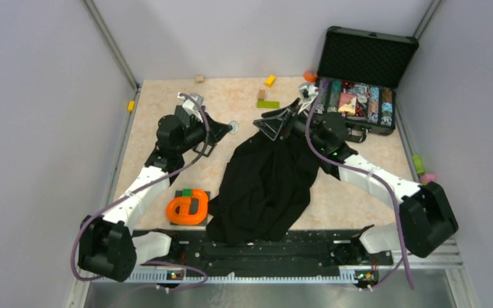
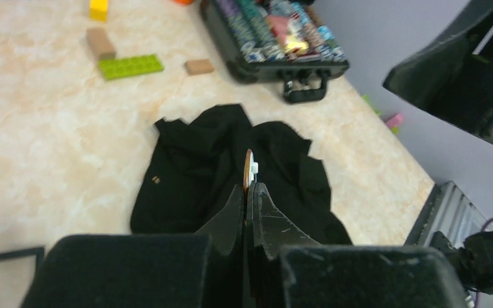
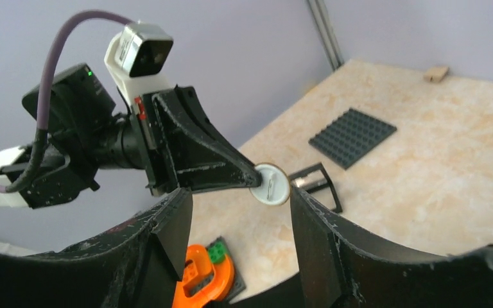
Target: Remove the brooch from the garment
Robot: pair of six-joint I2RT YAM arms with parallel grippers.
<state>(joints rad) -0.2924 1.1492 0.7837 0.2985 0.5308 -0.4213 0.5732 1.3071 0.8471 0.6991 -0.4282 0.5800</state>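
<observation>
Next, my right gripper takes the brooch [image 1: 235, 127] by its free edge and carries it to the small black box [image 1: 206, 150], because that box lies under my left gripper's wrist.
The brooch [image 3: 270, 184] is a small round white disc with a pin on its back. My left gripper [image 3: 253, 176] is shut on its edge and holds it in the air, apart from the cloth. In the left wrist view the brooch [image 2: 249, 168] stands edge-on between the closed fingertips of the left gripper [image 2: 249, 189]. The black garment [image 1: 266, 183] lies crumpled on the table, and it also shows in the left wrist view [image 2: 192, 167]. My right gripper [image 1: 273, 125] is open and empty at the garment's far end, facing the brooch [image 1: 233, 127].
An open black case of poker chips [image 1: 359, 70] stands at the back right. An orange toy on a dark plate [image 1: 188, 206] lies left of the garment. A green brick [image 1: 268, 104] and small blocks lie at the back. A dark studded baseplate [image 3: 353, 136] lies beyond the left gripper.
</observation>
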